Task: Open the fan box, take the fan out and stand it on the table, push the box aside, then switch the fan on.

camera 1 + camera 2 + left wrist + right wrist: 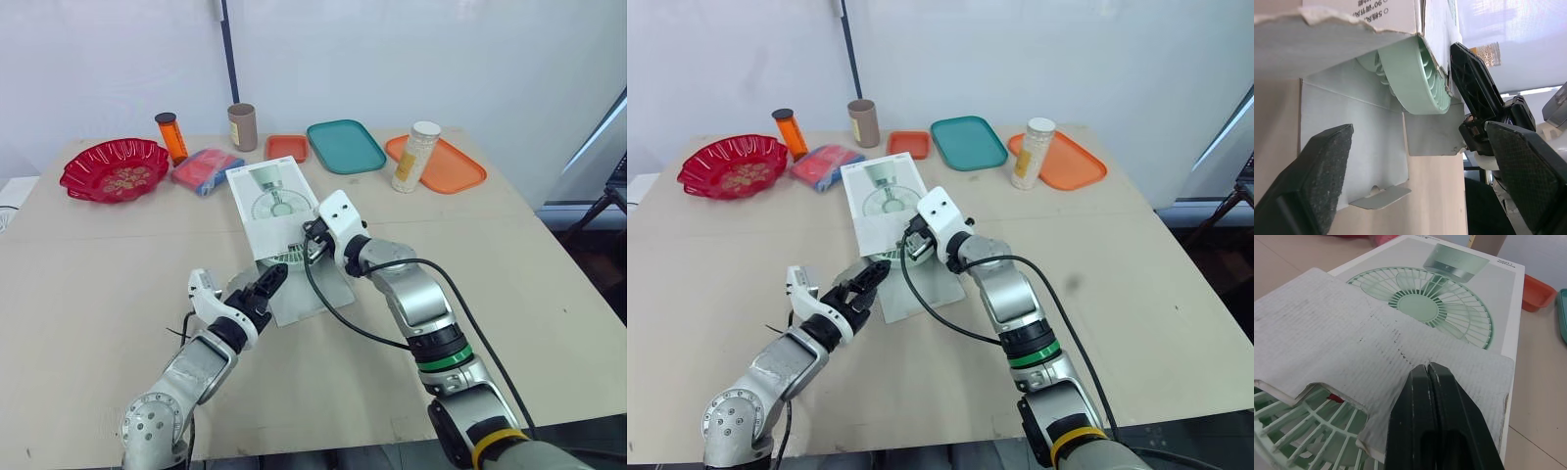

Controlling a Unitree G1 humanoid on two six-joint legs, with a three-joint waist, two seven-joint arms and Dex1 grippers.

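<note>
My gripper will make the pale green fan (280, 260) slide out head first when it pulls, with the fan's neck following, because the grille edge (293, 256) sticks out past the box's open end.
The white fan box (274, 196) lies flat mid-table with its near end open and its flaps spread. The pale green fan (1415, 73) sits inside, its grille edge showing at the opening (1298, 431). My right gripper (312, 240) is shut, its tips (1429, 369) pressing on the top flap (1342, 347), which is folded back over the box. My left gripper (270, 280) is open just in front of the opening, above the bottom flap (306, 294) that lies on the table. Its pads (1322, 166) stand wide apart with nothing between them.
Along the far side stand a red bowl (115, 168), an orange bottle (171, 135), a brown cup (242, 126), a red and blue packet (206, 169), a small orange tray (286, 147), a teal tray (345, 145) and an orange tray (460, 171) with a jar (415, 155).
</note>
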